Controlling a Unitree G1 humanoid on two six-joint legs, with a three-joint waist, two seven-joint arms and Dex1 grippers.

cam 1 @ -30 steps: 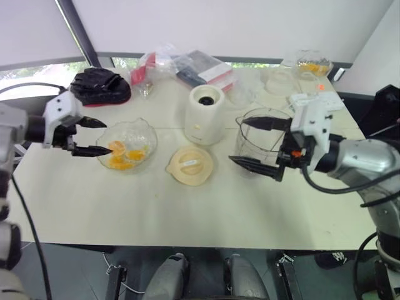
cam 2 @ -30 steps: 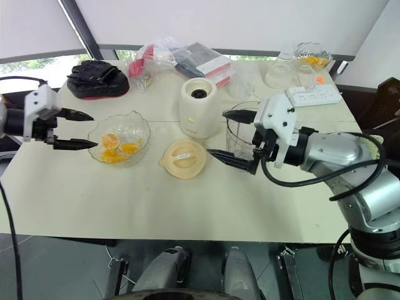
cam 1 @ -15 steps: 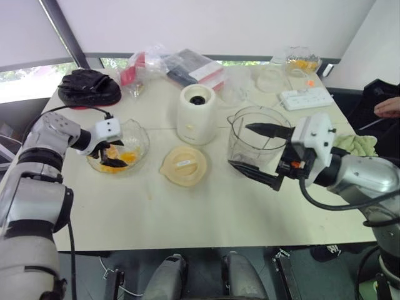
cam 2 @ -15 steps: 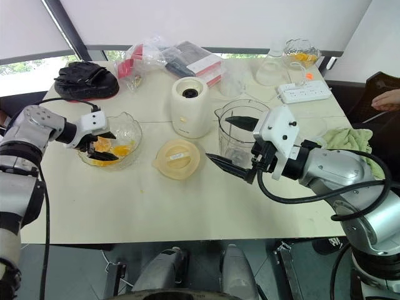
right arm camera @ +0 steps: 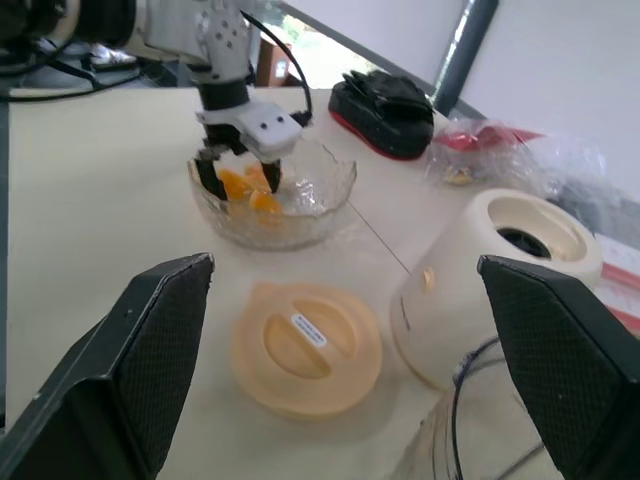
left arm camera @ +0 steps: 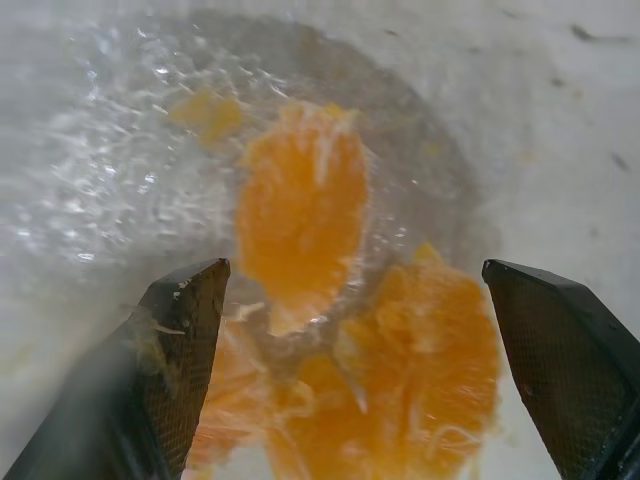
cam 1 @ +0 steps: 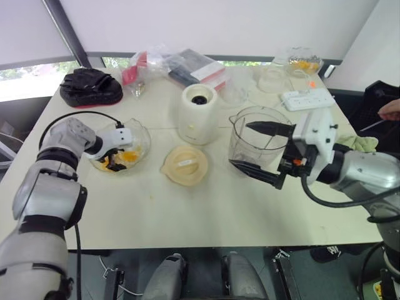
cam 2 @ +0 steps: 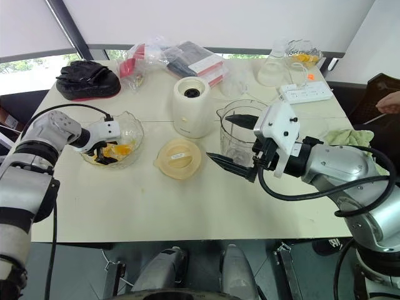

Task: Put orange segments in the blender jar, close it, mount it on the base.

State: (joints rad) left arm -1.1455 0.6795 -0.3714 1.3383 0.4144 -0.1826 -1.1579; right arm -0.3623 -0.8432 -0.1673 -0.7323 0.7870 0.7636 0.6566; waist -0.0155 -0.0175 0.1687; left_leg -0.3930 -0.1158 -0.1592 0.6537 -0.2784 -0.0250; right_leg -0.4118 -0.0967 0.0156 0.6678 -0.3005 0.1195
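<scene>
The far orange segment (left arm camera: 303, 210) is mostly free of the clumped segments (left arm camera: 395, 375), so it should come up by itself and in one piece when I lift it.
The orange segments (left arm camera: 300, 210) lie in a scalloped glass bowl (cam 1: 140, 134) at the table's left. My left gripper (cam 1: 111, 160) points down into that bowl, open, its fingertips straddling the segments and holding nothing. The clear blender jar (cam 1: 256, 134) stands right of centre, without a lid. Beside the jar hangs my right gripper (cam 1: 240, 145), open and level, one finger over the rim and the other low on the jar's near side. The cream-white base (cam 1: 198, 114) stands behind the flat cream-yellow lid (cam 1: 185, 165). The right wrist view shows the bowl (right arm camera: 320, 195), the lid (right arm camera: 305, 345) and the base (right arm camera: 500, 285).
Black gloves (cam 1: 90, 86) and plastic bags (cam 1: 181, 65) lie along the far edge. A white power strip (cam 1: 306, 98) and glass containers (cam 1: 304, 62) sit at the back right. A green cloth (cam 1: 359, 144) lies at the right edge, with a person's hand (cam 1: 390, 109) beyond it.
My left gripper has dropped from beside the bowl down into it, tilting onto the orange segments. The right gripper has stayed by the jar. The camera view has shifted slightly.
</scene>
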